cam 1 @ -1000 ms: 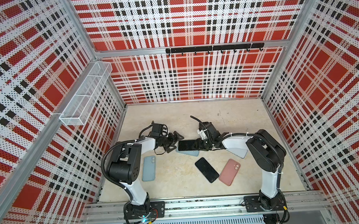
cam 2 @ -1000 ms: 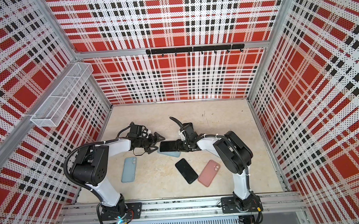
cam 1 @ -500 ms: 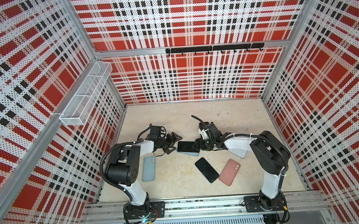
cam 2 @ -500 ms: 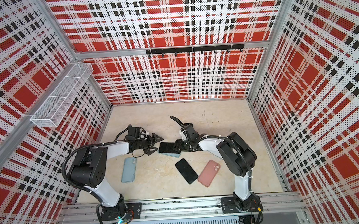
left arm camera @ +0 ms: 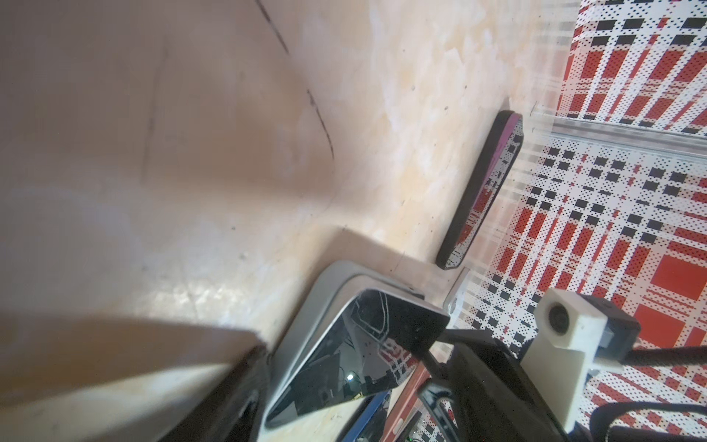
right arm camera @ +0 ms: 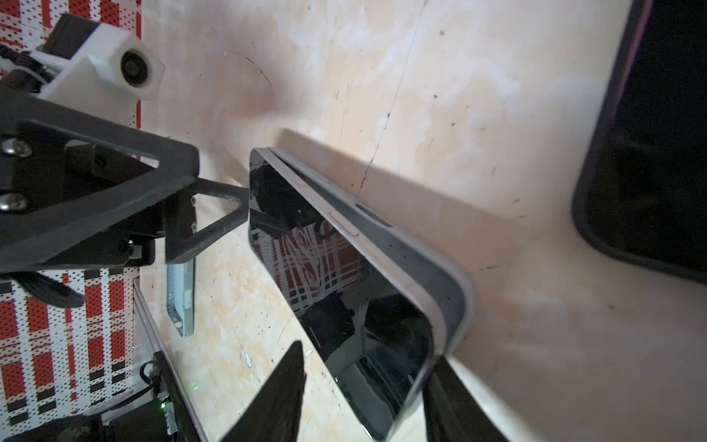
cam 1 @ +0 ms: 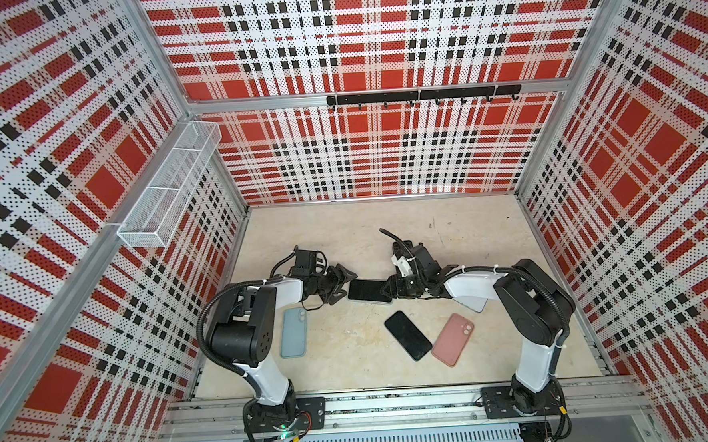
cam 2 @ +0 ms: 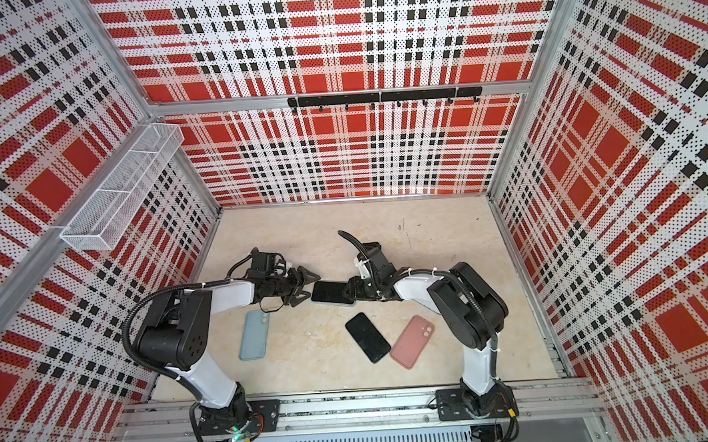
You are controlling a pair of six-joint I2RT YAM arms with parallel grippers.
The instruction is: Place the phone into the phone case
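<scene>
The phone's silver side [right arm camera: 379, 263] sticks up above the grey case's rim, so my right gripper needs to push down the phone's end [cam 1: 354, 289] next to it.
The phone [cam 1: 367, 290] [cam 2: 332, 291] lies dark screen up on a grey phone case [right arm camera: 417, 256] [left arm camera: 317, 294] mid-floor. In the right wrist view its silver side [right arm camera: 336, 218] shows above the case's rim. My right gripper [cam 1: 388, 289] [right arm camera: 367, 367] straddles the phone's right end, open. One finger touches the case corner and floor shows between the other and the phone. My left gripper [cam 1: 347, 287] [cam 2: 311, 287] stands open at the phone's left end. One of its fingertips [right arm camera: 239, 203] touches that end.
A second black phone [cam 1: 407, 335] and a pink case [cam 1: 452, 339] lie nearer the front. A light-blue case [cam 1: 293, 332] lies beside the left arm. A whitish case [cam 1: 475, 303] is partly hidden under the right arm. A wire basket [cam 1: 167, 186] hangs on the left wall.
My left gripper's jaws have narrowed a little and edged closer to the phone's left end. The right jaws widened, then narrowed again. The phone has moved a little toward the front, over the case.
</scene>
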